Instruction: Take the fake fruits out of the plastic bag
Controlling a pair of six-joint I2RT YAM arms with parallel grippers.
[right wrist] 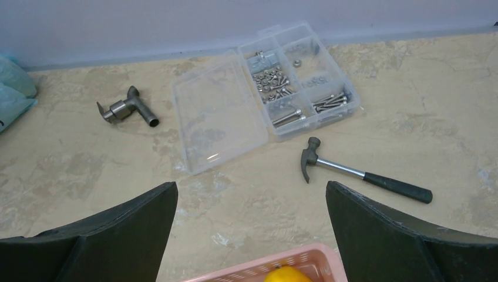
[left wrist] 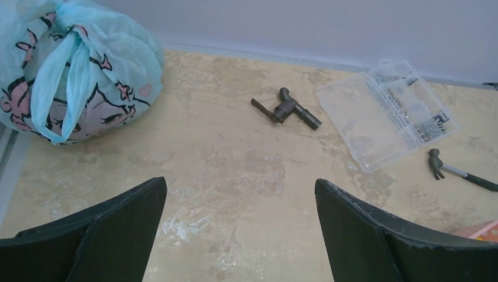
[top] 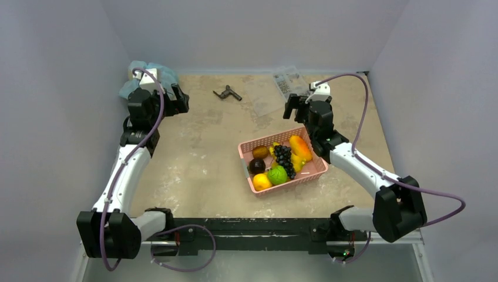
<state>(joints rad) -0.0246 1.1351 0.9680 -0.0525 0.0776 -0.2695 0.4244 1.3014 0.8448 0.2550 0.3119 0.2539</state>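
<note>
The plastic bag's loop handle (left wrist: 44, 94) is hanging free toward my open left gripper. I keep going to the handle's lower end (left wrist: 57, 136) until my fingers are on both sides of it.
The plastic bag (top: 148, 73) lies in the far left corner, pale blue with pink motifs, bulging, a loop handle hanging down its front. In the left wrist view the plastic bag (left wrist: 82, 70) fills the upper left; the right wrist view catches only its edge (right wrist: 13, 88). The fake fruits are in plain view in the pink basket. My left gripper (top: 178, 101) hovers just right of the bag, open and empty, its fingertips wide apart over bare table (left wrist: 241, 188). Open and empty as well, my right gripper (top: 293, 107) hangs over the basket's far edge (right wrist: 251, 191).
A pink slatted basket (top: 265, 138) holding grapes (top: 283, 157), a lime-green fruit (top: 277, 174) and other fruits sits centre right. At the back lie an open clear screw box (right wrist: 264, 94), a small hammer (right wrist: 364, 174) and a grey metal fitting (top: 227, 93).
</note>
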